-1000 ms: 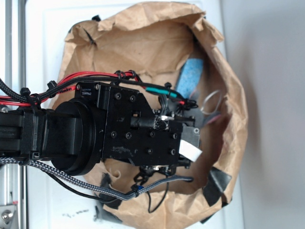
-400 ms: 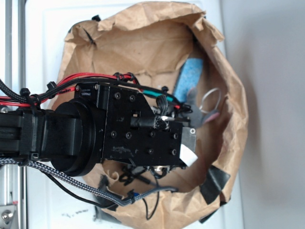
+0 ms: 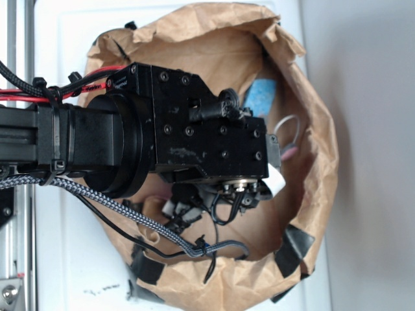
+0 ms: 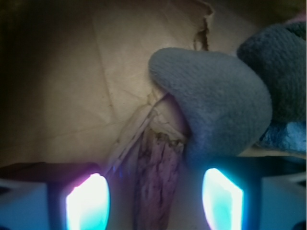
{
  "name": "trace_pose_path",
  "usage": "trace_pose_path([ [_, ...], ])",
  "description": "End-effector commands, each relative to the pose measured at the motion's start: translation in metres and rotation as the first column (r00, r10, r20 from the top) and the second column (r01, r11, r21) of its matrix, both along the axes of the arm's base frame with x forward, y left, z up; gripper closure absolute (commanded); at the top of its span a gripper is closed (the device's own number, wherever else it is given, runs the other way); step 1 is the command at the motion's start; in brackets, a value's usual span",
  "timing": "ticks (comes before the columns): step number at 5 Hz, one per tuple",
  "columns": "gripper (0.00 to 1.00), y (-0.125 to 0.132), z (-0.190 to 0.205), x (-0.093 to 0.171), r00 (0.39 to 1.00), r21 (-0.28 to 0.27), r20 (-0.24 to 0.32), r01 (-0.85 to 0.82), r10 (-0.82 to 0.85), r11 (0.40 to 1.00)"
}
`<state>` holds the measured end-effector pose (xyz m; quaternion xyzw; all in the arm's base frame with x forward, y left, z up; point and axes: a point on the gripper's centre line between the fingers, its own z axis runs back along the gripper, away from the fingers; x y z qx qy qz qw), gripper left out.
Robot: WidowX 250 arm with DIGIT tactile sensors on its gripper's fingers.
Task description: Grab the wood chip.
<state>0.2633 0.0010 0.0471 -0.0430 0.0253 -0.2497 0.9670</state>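
Note:
My gripper needs to come down around the wood chip's body (image 4: pixel 156 187) before it closes, because its fingers are too high above the wood chip (image 4: pixel 164 138).
In the wrist view the wood chip (image 4: pixel 156 182) lies lengthwise on the brown paper, rough and streaky, with a jagged far end. It sits between my gripper's (image 4: pixel 154 203) two glowing fingertips (image 4: pixel 86 203), with a gap on each side. The gripper is open and touches nothing. A grey plush toy (image 4: pixel 216 100) rests just beyond the chip's far end, on the right. In the exterior view the black gripper (image 3: pixel 275 165) hangs over the bag's inside and hides the chip.
A crumpled brown paper bag (image 3: pixel 214 52) with raised walls rings the work area. A blue sponge (image 3: pixel 262 94) and a plush toy's white cord loop (image 3: pixel 288 129) lie at the bag's right side. Black tape patches (image 3: pixel 295 246) hold the lower rim. Cables trail below the arm.
The arm has shifted up the image and a little right, covering more of the blue sponge. The cables have moved with it.

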Motion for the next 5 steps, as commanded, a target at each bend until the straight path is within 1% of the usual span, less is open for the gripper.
trace_pose_path([
  [1, 0.00, 0.001, 0.005, 0.006, 0.995, 0.015, 0.096, 0.027, -0.028, 1.000],
  [3, 0.00, -0.007, -0.014, 0.003, 0.992, 0.056, 0.123, 0.032, -0.039, 0.998],
  [5, 0.00, -0.012, -0.017, 0.008, 0.992, 0.079, 0.127, 0.011, -0.021, 0.997],
])
